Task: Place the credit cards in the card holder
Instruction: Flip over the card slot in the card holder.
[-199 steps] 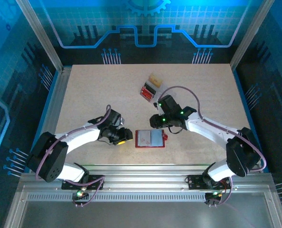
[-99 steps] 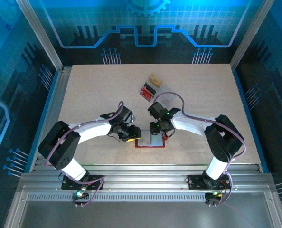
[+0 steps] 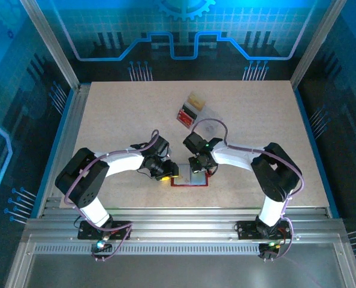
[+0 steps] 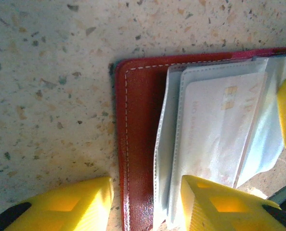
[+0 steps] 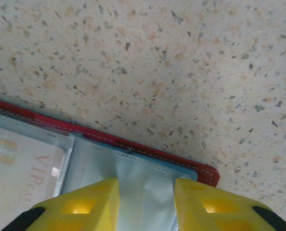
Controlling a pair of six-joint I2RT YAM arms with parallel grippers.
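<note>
I should turn the clear leaf point(image 5: 145, 192) over the VIP card point(image 4: 219, 122) with my right gripper to bring up an empty sleeve, because the card fills the sleeve next to my left gripper.
The card holder point(image 3: 183, 181) lies open and flat on the table, dark red with clear plastic sleeves point(image 4: 169, 144). A pale credit card point(image 4: 220, 125) marked VIP sits inside one sleeve and also shows at the left of the right wrist view point(image 5: 22, 173). My left gripper point(image 3: 171, 173) is at the holder's left edge; its jaws point(image 4: 145, 192) are open and straddle the red border, one yellow finger point(image 4: 61, 204) over the table, the other point(image 4: 225, 202) over the sleeves. My right gripper point(image 3: 199, 170) is over the holder's far edge, jaws point(image 5: 146, 192) open, a creased sleeve point(image 5: 143, 178) between the fingers.
A clear box point(image 3: 190, 108) with dark red pieces and a tan block stands farther back, past the right arm. Speckled tabletop point(image 5: 181, 62) spreads all around the holder. The metal rail point(image 3: 184, 231) and both arm bases line the near edge.
Both arms have closed in on the card holder: the left gripper moved right to its left edge, the right gripper came down and left onto its far edge. The left jaws narrowed slightly.
</note>
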